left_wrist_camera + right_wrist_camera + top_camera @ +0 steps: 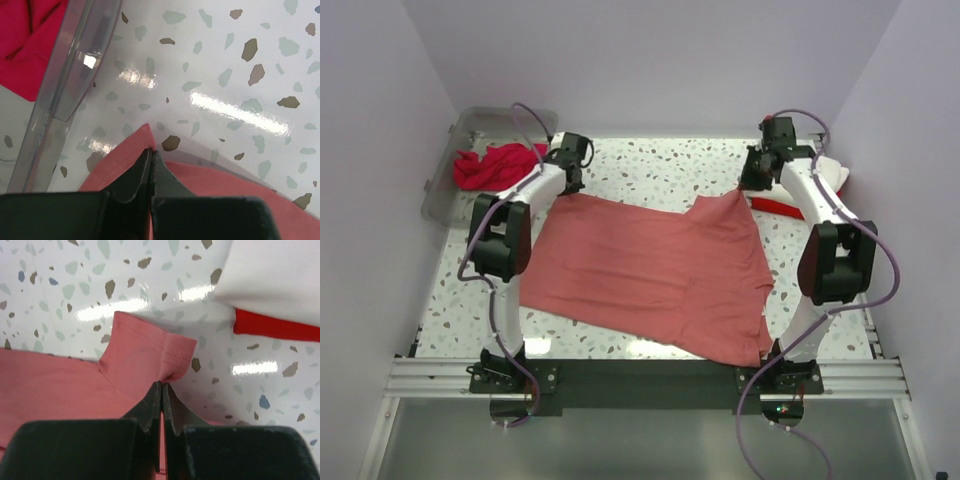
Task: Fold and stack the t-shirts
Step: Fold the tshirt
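The shirt's body lies flat and my right gripper is pinching the sleeve's edge (176,356). I should keep pulling the sleeve toward me until it lies over the body (730,275).
A large faded coral-red t-shirt (650,270) lies spread over the middle of the table. My left gripper (568,186) is shut on its far left corner, and in the left wrist view the jaws (151,150) pinch that hem (127,152) close to the bin. At the far right, my right gripper (746,188) is shut on a sleeve; the right wrist view shows the jaws (162,384) closed on the sleeve's stitched edge (150,350). A white t-shirt (275,275) lies on a bright red one (275,327) by the right wall. A crimson t-shirt (492,165) sits in the bin.
The clear plastic bin (445,195) stands at the far left against the wall, its wall (75,75) just left of my left gripper. The white and red pile (825,172) sits beside the right arm. Speckled tabletop (650,165) shows between the grippers.
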Robot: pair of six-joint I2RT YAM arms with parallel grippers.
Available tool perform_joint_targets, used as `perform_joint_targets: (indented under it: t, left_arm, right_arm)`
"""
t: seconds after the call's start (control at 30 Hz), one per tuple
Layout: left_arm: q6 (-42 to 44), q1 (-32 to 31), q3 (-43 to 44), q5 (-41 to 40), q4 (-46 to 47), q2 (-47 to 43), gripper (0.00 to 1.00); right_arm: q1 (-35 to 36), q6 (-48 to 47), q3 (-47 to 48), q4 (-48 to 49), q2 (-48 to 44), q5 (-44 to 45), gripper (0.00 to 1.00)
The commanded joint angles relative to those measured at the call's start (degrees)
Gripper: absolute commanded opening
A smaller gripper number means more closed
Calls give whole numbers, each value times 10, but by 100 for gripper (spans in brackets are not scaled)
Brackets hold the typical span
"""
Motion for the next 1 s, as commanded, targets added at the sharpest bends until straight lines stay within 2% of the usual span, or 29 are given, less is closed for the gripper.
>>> perform_joint_targets:
  t: [0.0,0.43,0.97]
  left_arm:
    - [11,2,-26,2,39,-50,0]
    - [10,2,-165,-16,68,-185,0]
    - [25,2,-297,-73,69,-304,0]
  right_arm:
    - [4,-12,-41,-44,-57,-29,0]
    - [7,-6,-165,-122,-218,-37,0]
    - [14,-8,-265,-202,-348,-55,0]
